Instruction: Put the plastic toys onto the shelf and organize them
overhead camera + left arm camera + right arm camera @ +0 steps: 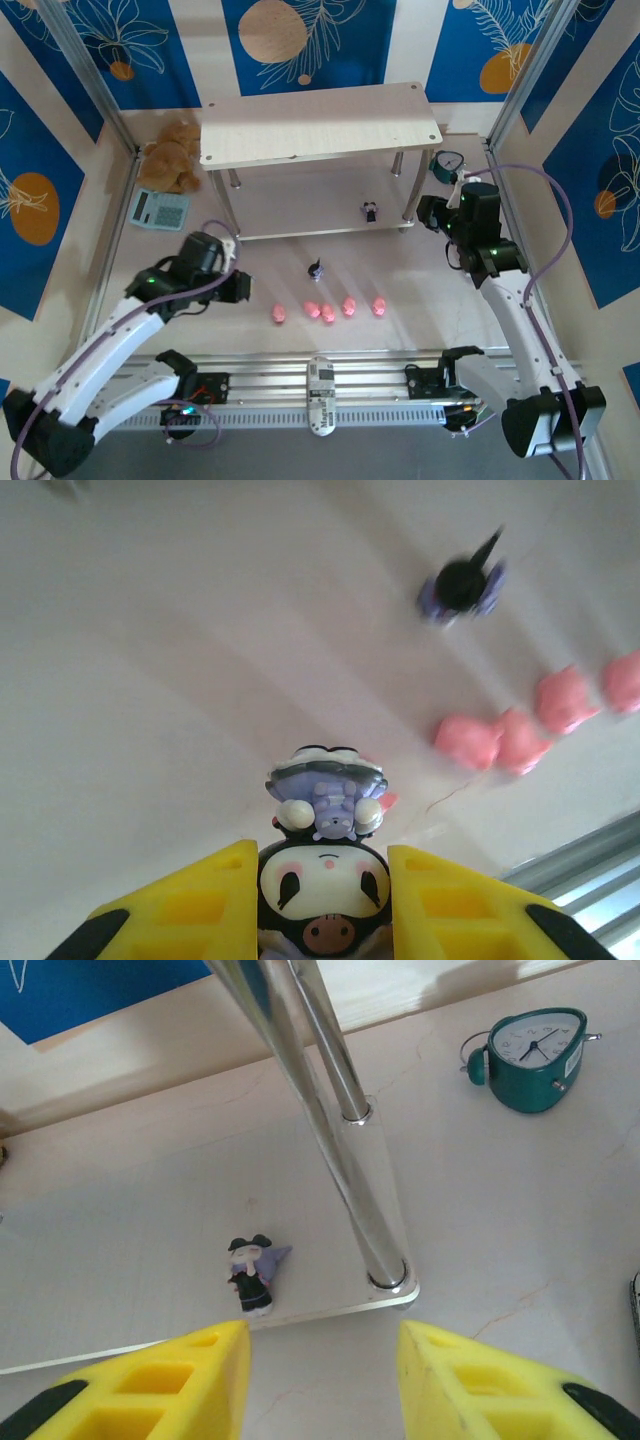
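I should put down the dark figurine lying face up (326,865), which my left gripper holds by its head, and take the upright second dark figurine (316,270) first.
My left gripper (322,868) is shut on a dark figurine with a white face (325,875), held well above the table; from above, the left gripper (240,286) hangs left of the pigs. Several pink pigs (328,311) lie in a row on the table, blurred in the left wrist view (520,730). A second dark figurine (316,268) stands behind them. A third dark figurine (250,1272) stands on the shelf's lower board (120,1260). My right gripper (322,1360) is open and empty at the front right leg (372,1220) of the shelf (320,125).
A brown plush bear (172,155) and a teal calculator (158,208) sit left of the shelf. A teal alarm clock (530,1055) stands right of it. A metal rail (320,385) runs along the near edge. Blue patterned walls close in the sides.
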Robot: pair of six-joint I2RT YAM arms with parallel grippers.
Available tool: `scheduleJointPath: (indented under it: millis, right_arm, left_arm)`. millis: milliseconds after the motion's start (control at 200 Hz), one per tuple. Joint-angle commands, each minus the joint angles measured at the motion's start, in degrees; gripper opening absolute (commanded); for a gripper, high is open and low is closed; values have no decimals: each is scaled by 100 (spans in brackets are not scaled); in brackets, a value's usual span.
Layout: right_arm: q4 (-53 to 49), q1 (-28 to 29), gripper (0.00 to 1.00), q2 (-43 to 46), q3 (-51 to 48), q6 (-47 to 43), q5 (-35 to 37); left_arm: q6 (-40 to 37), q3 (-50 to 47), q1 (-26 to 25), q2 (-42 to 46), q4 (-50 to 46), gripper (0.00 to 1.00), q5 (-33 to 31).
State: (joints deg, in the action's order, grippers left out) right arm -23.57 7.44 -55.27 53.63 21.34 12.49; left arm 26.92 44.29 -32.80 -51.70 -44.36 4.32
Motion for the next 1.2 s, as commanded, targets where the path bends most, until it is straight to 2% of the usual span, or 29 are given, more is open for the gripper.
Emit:
scheduleJointPath:
  millis: [0, 165, 370, 515, 645, 745, 975, 1196]
  right_arm:
    - [-143, 79, 43, 211, 113, 116, -30]
    - [-278, 160, 43, 412, 183, 39, -124]
    - [-370, 175, 43, 617, 69, 54, -108]
    - [-396, 177, 43, 714, 5, 45, -124]
    - [-368, 185, 43, 723, -75, 71, -164]
    - [-350, 179, 43, 710, -106, 84, -177]
    - [-385, 183, 43, 712, -45, 54, -168]
    - [-379, 187, 43, 702, -49, 45, -133]
  left_arm:
    - [499, -440, -193, -230, 1173, 13, -616]
    - [304, -475, -194, -791, 1660, 13, -1035]
    - [250, -354, -176, -1717, 1747, 14, -788]
    - [243, -332, -178, -1909, 1731, 15, -819]
    - [225, -360, -181, -1937, 1781, 21, -891]
    - [268, -353, -159, -2081, 1782, 32, -767]
    - [304, -322, -133, -2241, 1785, 35, -599]
    - [175, -111, -32, -2075, 1481, 46, -713]
